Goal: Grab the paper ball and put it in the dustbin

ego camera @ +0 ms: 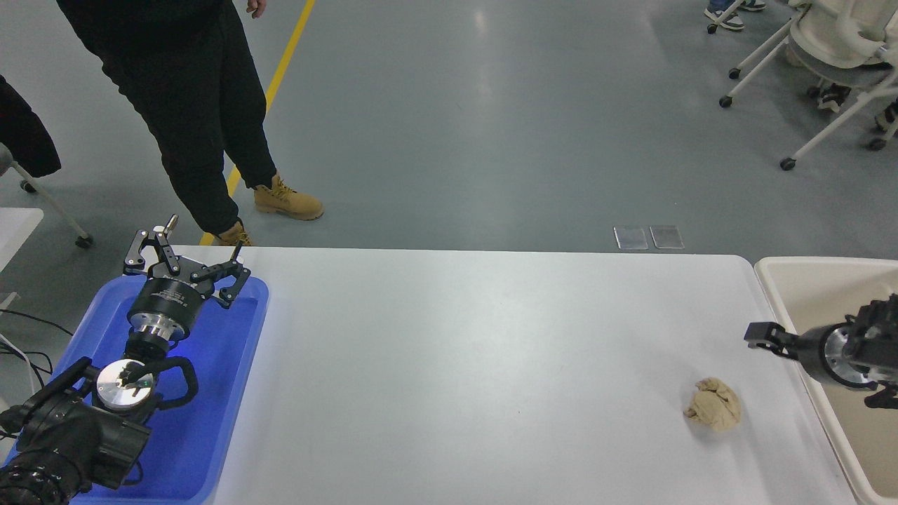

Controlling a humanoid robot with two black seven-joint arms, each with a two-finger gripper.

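Observation:
The tan paper ball (716,405) will stay bunched up in one clump when I lift it, because wrinkled folds (705,401) are tucked tightly into a round shape.
The tan paper ball (713,413) lies on the white table (456,365) near its right end, untouched. The cream dustbin (775,275) stands just off the table's right end, partly cut by the picture edge. My right gripper (817,368) hangs low over the bin's near-left rim, to the right of the ball and slightly beyond it. It is open and empty, with one finger (763,335) pointing left toward the table. My left gripper (186,263) is parked open over the blue tray (210,393) at the lower left.
A person in black trousers and tan boots (196,126) stands at the table's far left corner. Wheeled chairs (828,63) stand on the floor at the top right. Two small clear plates (649,238) lie on the floor beyond the table.

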